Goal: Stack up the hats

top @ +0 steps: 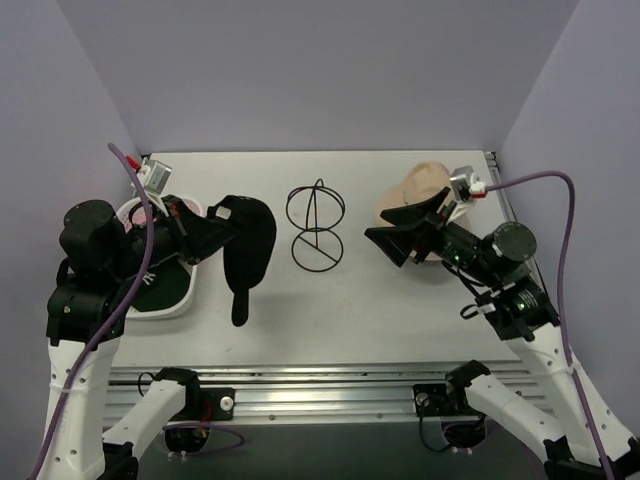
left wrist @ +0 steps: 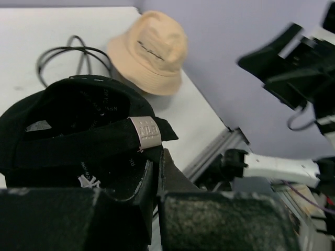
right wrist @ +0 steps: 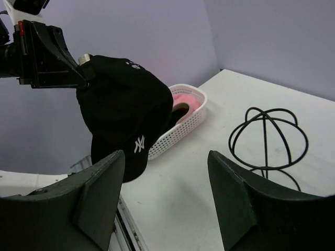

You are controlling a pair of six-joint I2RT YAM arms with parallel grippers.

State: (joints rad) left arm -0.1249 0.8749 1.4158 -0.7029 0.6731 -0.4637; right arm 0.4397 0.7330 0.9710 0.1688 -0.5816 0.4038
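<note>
The cap's free side (top: pixel 268 238) faces the open fingers across open space, so the robot's right gripper should keep moving toward the black baseball cap (right wrist: pixel 125 107) until the fingers close there.
A black baseball cap (top: pixel 250 250) hangs above the table left of centre, its brim pointing down. My left gripper (top: pixel 220 224) is shut on the cap's rim. In the left wrist view the cap (left wrist: pixel 78 125) fills the near left and the fingers (left wrist: pixel 172 178) pinch its edge by the back strap. A beige bucket hat (top: pixel 418 188) lies at the back right, and the same beige hat (left wrist: pixel 152 49) shows beyond the cap. My right gripper (top: pixel 388 243) hovers in front of the beige hat, open and holding nothing. From the right wrist view the cap (right wrist: pixel 125 112) hangs ahead, with a pink hat (right wrist: pixel 187 99) in the basket.
A white perforated basket (top: pixel 183 298) stands at the left under my left arm, with dark fabric inside; the same basket (right wrist: pixel 183 128) appears behind the cap. A black wire globe frame (top: pixel 316 225) stands mid-table between the arms, seen as the wire frame (right wrist: pixel 268 137) close on the right.
</note>
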